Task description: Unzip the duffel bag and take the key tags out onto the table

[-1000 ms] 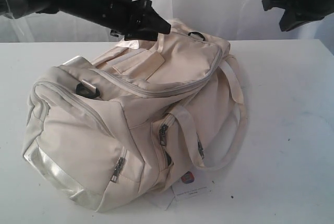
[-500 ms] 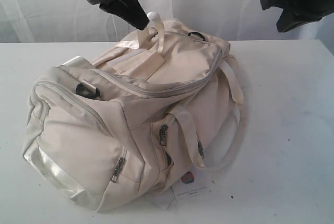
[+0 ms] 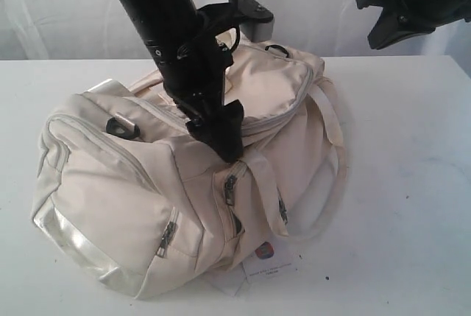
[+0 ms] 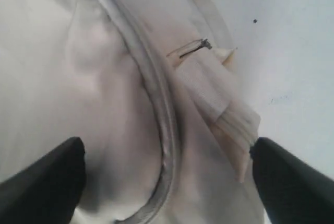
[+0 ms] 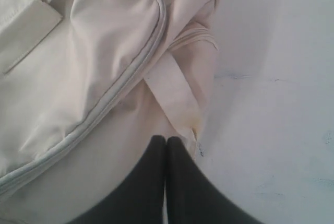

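Fabric (image 3: 271,91) next to the grey main zipper is loose, so the zipper edge (image 3: 278,116) will gather into a fold and drag the duffel bag along when I pull.
The cream duffel bag (image 3: 118,183) lies on its side on the white table (image 3: 412,183), and its grey main zipper (image 3: 276,113) looks closed. My left gripper (image 3: 221,135) points down onto the bag's top, just above the front pockets. In the left wrist view it (image 4: 167,148) is open, with its black fingertips (image 4: 57,166) standing either side of the zipper track (image 4: 159,109) and nothing held. My right gripper (image 3: 379,25) hangs shut in the air at the back right; its wrist view shows it (image 5: 166,139) over the bag's end and a strap (image 5: 175,91). The key tags are hidden.
A small paper label with a red-blue mark (image 3: 266,255) pokes out under the bag's front edge. Cream strap loops (image 3: 335,154) spread onto the table to the bag's right. A black buckle (image 3: 121,126) sits on the bag's left end. A white curtain hangs behind the table.
My left arm has swung from above the bag's far side down onto its top, near the zipper, and its jaws now stand wide open. The right gripper shifted slightly and stays shut.
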